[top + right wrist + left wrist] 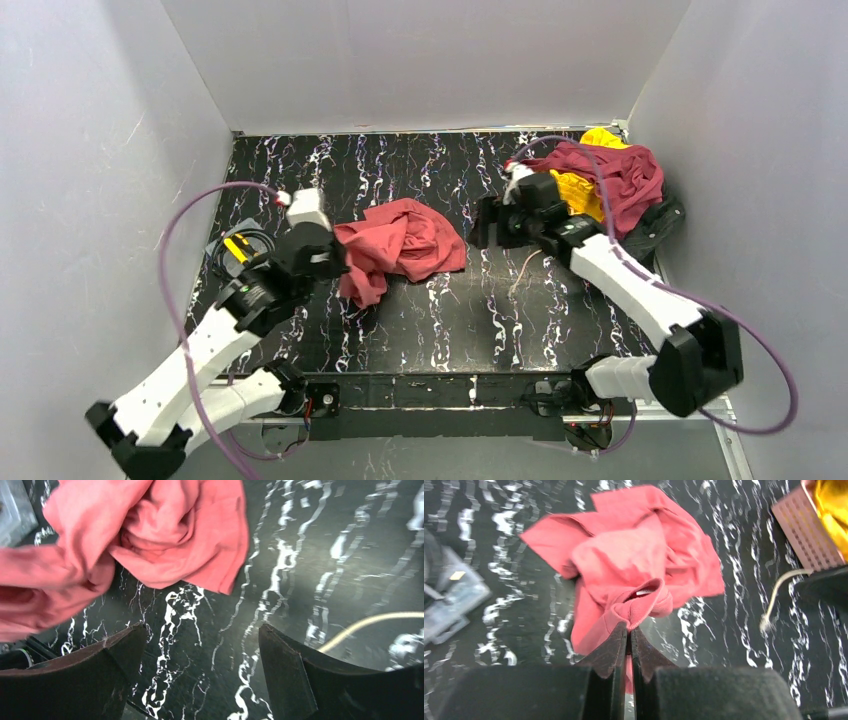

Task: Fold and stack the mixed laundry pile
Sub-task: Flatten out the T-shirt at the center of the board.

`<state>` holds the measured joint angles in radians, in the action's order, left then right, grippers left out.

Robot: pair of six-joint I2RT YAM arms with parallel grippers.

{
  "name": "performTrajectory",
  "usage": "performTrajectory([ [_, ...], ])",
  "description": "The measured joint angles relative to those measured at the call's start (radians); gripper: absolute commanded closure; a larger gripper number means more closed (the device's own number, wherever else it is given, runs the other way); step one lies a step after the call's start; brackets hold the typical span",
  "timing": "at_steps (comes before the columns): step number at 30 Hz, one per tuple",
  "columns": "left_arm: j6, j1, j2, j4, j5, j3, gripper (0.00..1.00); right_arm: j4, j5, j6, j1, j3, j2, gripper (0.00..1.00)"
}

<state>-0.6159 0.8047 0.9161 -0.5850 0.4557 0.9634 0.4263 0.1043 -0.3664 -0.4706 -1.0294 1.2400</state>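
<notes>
The salmon-red garment (432, 246) is bunched into a small heap by deep overlapping folds (392, 238), so I expect it to open much wider and sag between my grippers as I lift.
A crumpled salmon-red garment (400, 245) lies in the middle of the black marbled table. My left gripper (629, 628) is shut on a ribbed hem fold at the garment's (639, 560) near edge; in the top view the left gripper (330, 258) sits at the cloth's left side. My right gripper (490, 222) hovers just right of the garment (150, 535), and its jaws (200, 630) stand open with only bare table between them. In the back right corner lies the rest of the pile: a dark maroon piece (620, 175), a bright yellow one (580, 190) and a charcoal-black one (655, 222).
A pink lattice basket (804, 530) stands at the pile's edge, with a thin cream cord (525, 268) trailing from it over the table. A clear-grey plastic case with a coiled black cable and something yellow on it sits at the left edge. White walls enclose three sides.
</notes>
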Motion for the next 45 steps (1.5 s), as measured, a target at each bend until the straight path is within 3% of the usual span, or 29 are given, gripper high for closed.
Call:
performTrajectory([
  [3,0.052,-0.139,-0.106,-0.049,-0.026,0.0,1.0,-0.103,-0.02,-0.022,-0.098,0.035,0.105,0.15],
  [7,0.101,-0.202,-0.104,-0.119,-0.066,-0.018,1.0,-0.193,-0.067,-0.043,-0.15,0.049,0.244,0.27],
  [12,0.121,-0.231,-0.116,-0.172,-0.088,-0.034,1.0,-0.245,-0.148,-0.064,-0.162,0.06,0.368,0.37],
  [22,0.111,-0.249,-0.123,-0.182,-0.163,-0.034,1.0,-0.301,-0.195,-0.081,-0.214,0.063,0.475,0.4],
  [24,0.106,-0.254,-0.116,-0.18,-0.183,-0.034,1.0,-0.316,-0.201,-0.085,-0.233,0.051,0.486,0.5],
  [28,0.094,-0.269,-0.098,-0.174,-0.216,-0.034,1.0,-0.341,-0.226,-0.085,-0.266,0.031,0.52,0.96],
  [32,0.092,-0.325,-0.051,-0.174,-0.266,-0.003,1.0,-0.319,-0.278,-0.091,-0.277,0.014,0.522,0.99],
  [35,0.104,-0.411,0.056,-0.194,-0.325,0.146,1.0,-0.209,-0.355,-0.061,-0.276,-0.061,0.507,0.99],
  [38,0.127,-0.535,0.183,-0.207,-0.399,0.401,1.0,-0.074,-0.42,-0.008,-0.259,-0.23,0.452,0.99],
  [42,0.148,-0.76,0.332,-0.229,-0.505,0.782,1.0,0.018,-0.478,0.063,-0.202,-0.486,0.337,0.99],
  [45,0.151,-0.928,0.392,-0.234,-0.579,0.982,1.0,0.053,-0.539,0.117,-0.15,-0.632,0.213,0.99],
])
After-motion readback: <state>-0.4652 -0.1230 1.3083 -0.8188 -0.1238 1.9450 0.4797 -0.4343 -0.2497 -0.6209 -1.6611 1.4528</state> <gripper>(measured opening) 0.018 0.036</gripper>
